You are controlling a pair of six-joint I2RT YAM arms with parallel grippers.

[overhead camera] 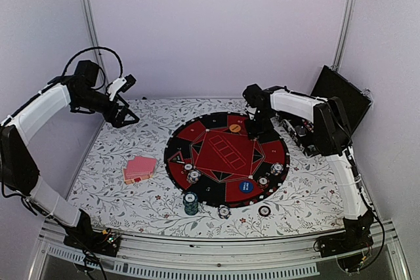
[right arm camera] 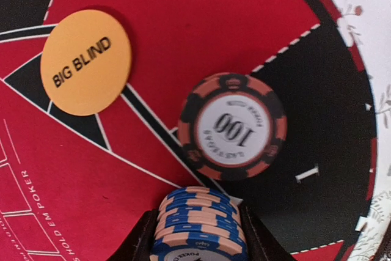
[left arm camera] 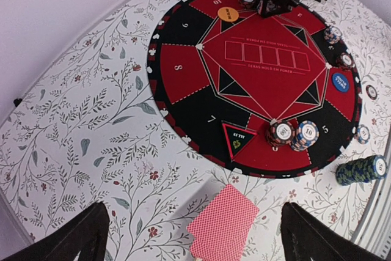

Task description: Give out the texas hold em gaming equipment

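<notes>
My right gripper holds the blue stack beside the dark red 100 chip (right arm camera: 232, 128) and should carry on going toward the clear black section (right arm camera: 281, 194), then release the stack upright there.
My right gripper (overhead camera: 252, 124) is shut on a stack of blue poker chips (right arm camera: 200, 224) over the far right of the mat, its fingers (right arm camera: 140, 239) hugging both sides. Just ahead lie a dark red 100 chip (right arm camera: 232, 126) and the orange BIG BLIND disc (right arm camera: 85, 61). My left gripper (overhead camera: 126, 115) is open and empty, raised at the table's far left. Below it lies the pink-red-backed card deck (left arm camera: 225, 222), also in the top view (overhead camera: 139, 169). Two chip stacks (left arm camera: 292, 134) sit on the mat's near side, a dark green stack (left arm camera: 361, 170) off it, and a blue disc (left arm camera: 340, 82) on the mat.
The round red-and-black mat (overhead camera: 197, 181) fills the table's middle. A black hinged case (overhead camera: 341, 96) stands open at the far right behind my right arm. Single chips (overhead camera: 224, 212) lie by the mat's front edge. White walls close in the back and sides.
</notes>
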